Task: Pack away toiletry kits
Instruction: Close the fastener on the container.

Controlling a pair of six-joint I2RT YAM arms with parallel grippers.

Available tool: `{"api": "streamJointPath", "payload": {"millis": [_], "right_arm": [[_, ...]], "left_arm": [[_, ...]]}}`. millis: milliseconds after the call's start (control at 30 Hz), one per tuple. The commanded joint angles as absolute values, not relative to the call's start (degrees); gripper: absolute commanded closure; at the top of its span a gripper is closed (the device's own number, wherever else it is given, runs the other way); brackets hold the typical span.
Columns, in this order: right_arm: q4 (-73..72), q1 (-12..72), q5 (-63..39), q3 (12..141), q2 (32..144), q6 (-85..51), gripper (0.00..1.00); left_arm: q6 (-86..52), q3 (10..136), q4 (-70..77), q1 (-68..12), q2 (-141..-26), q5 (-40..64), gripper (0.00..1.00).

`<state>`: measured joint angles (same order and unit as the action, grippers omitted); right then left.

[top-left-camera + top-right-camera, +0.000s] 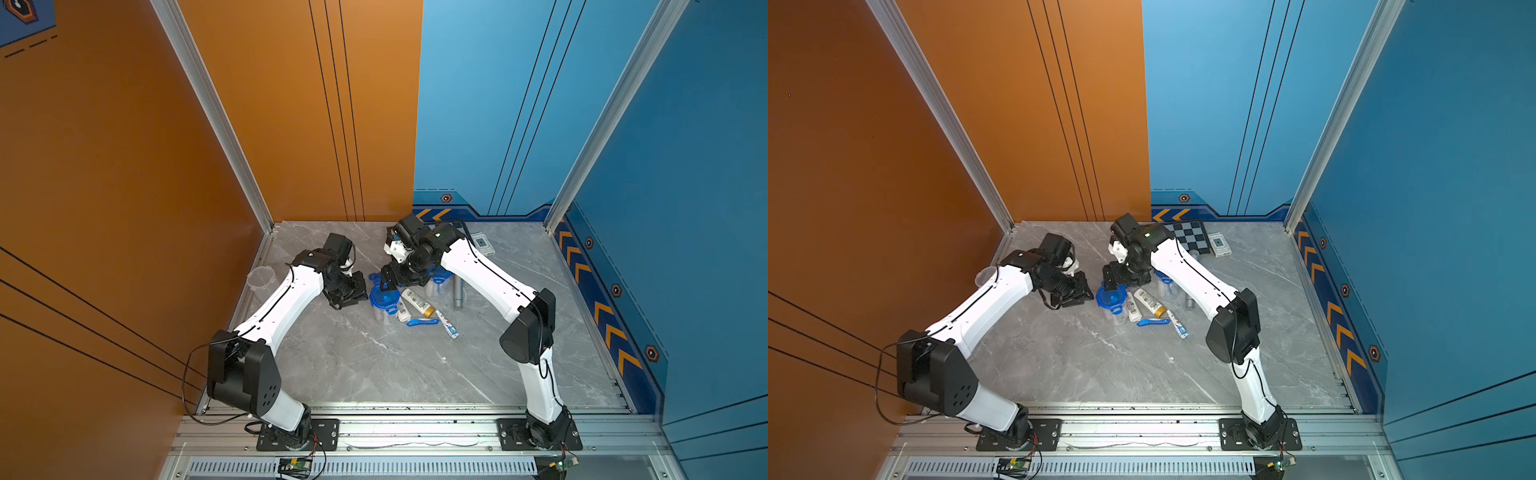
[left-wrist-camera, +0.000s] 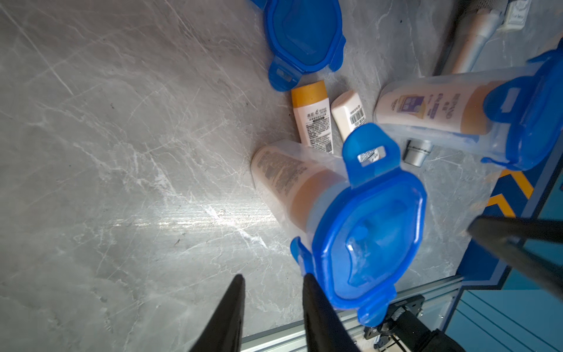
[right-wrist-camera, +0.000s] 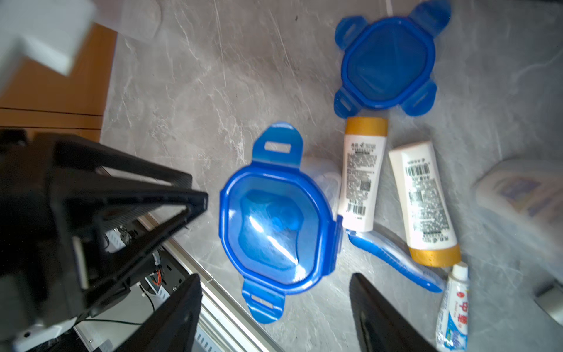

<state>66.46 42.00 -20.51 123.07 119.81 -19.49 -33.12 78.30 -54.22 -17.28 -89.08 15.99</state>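
The robot should turn the cup until an open tab faces its right gripper before it clips that tab, as the blue lid's open tabs (image 1: 392, 309) point to the front and back of the cup (image 1: 384, 299).
A clear cup with a blue lid (image 3: 274, 225) stands mid-table and holds a white bottle (image 2: 283, 173). My right gripper (image 3: 274, 282) hovers over it, open, with one unclipped lid tab between its fingers. My left gripper (image 2: 274, 280) is beside this cup (image 1: 384, 299), open narrowly with only table between its fingers. Two white bottles with orange caps (image 3: 361, 176) (image 3: 425, 201), a blue toothbrush (image 3: 396, 259) and a toothpaste tube (image 3: 454, 311) lie loose next to the cup. A second lidded cup (image 2: 457, 112) stands behind. A loose blue lid (image 3: 387, 61) lies flat.
An empty clear cup (image 1: 261, 279) stands at the far left by the orange wall. A silver microphone (image 1: 457, 293) lies near the second cup. A chessboard (image 1: 1192, 239) and a small card box (image 1: 482, 243) sit at the back.
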Motion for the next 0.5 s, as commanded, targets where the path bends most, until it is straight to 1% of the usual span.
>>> {"api": "streamJointPath", "payload": {"millis": [0, 100, 233, 467], "right_arm": [[69.8, 42.6, -18.7, 118.3, 114.6, -19.5, 0.23], [69.8, 42.6, -17.6, 116.2, 112.8, -19.8, 0.26], [69.8, 42.4, -15.9, 114.6, 111.2, -21.0, 0.28], [69.7, 41.6, -14.0, 110.4, 110.4, -22.3, 0.33]], "left_arm": [[-28.9, 83.5, -57.7, -16.8, -91.7, 12.4, 0.76], [-27.6, 85.7, -58.4, -16.5, -93.0, 10.5, 0.86], [-26.2, 87.0, -59.2, -16.4, -94.9, 9.9, 0.95], [-25.4, 89.4, -59.1, -16.7, -97.7, 9.1, 0.99]]}}
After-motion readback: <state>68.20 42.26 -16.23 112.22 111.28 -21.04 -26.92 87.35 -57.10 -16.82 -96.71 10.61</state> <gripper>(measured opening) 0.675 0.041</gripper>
